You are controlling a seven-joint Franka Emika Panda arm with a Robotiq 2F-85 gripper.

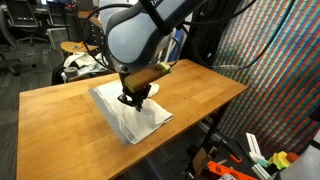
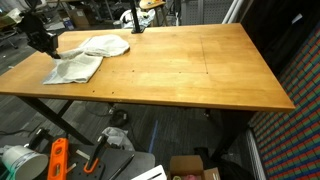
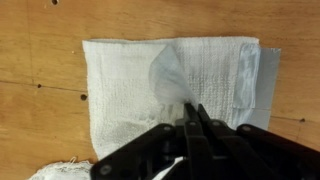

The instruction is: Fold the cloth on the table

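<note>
The cloth's pinched peak (image 3: pixel 174 80) is low over the cloth, and the way to the cloth's doubled edge (image 3: pixel 246 74) is clear. I should continue toward that edge and release nearby.
The cloth (image 3: pixel 125 90) lies flat on the wooden table (image 3: pixel 40 40) as a white, wrinkly rectangle with a doubled layer at its right edge. My gripper (image 3: pixel 193 104) is shut, and its fingertips pinch a small raised peak of the cloth near the middle. In both exterior views the gripper (image 1: pixel 130 101) (image 2: pixel 48 48) hangs low over the cloth (image 1: pixel 135 120) (image 2: pixel 75 68), which sits near one end of the table (image 1: pixel 200 85) (image 2: pixel 180 70).
A smaller white fabric bundle (image 2: pixel 105 45) lies on the table right beside the cloth; its fluffy edge (image 3: pixel 60 170) shows in the wrist view. A round stool (image 1: pixel 75 47) and office clutter stand behind the table. Tools and boxes (image 2: pixel 60 160) lie beside the wooden table.
</note>
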